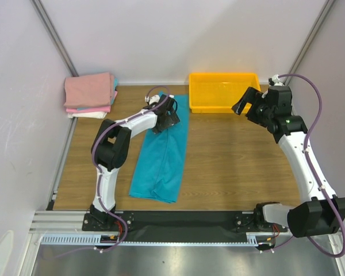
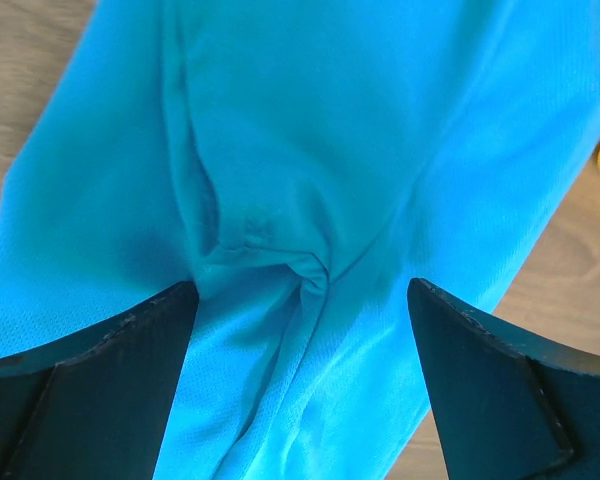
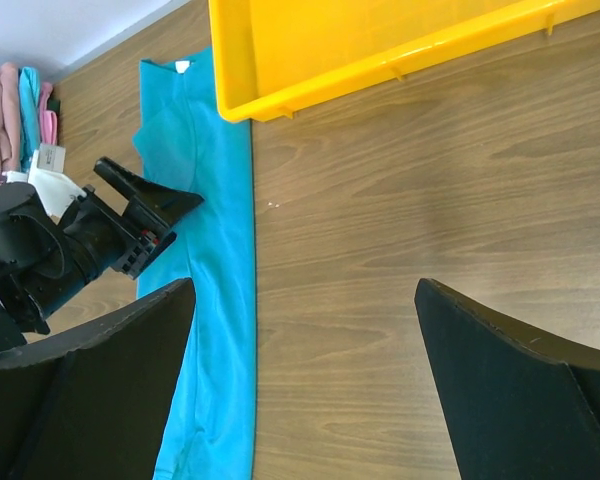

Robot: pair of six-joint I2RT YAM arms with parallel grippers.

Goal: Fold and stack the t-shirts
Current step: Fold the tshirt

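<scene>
The lengthwise-folded teal t-shirt (image 1: 167, 158) has open wood bordering it, so my right gripper continues toward the near hem corner (image 1: 173, 199) until its fingers close there.
A teal t-shirt (image 1: 164, 155) lies folded lengthwise as a long strip down the middle of the wooden table. It fills the left wrist view (image 2: 310, 150) with a wrinkle between the fingers, and shows in the right wrist view (image 3: 215, 250). My left gripper (image 1: 168, 118) hangs over the strip's far part, open and empty (image 2: 300, 330). My right gripper (image 1: 244, 103) is raised beside the yellow bin, open and empty (image 3: 305, 380). A stack of folded shirts (image 1: 90, 95), pink on top, sits at the far left corner.
A yellow bin (image 1: 224, 92) stands at the back right, also in the right wrist view (image 3: 380, 40). White walls close the table on the left, back and right. Bare wood (image 1: 236, 161) lies right of the shirt.
</scene>
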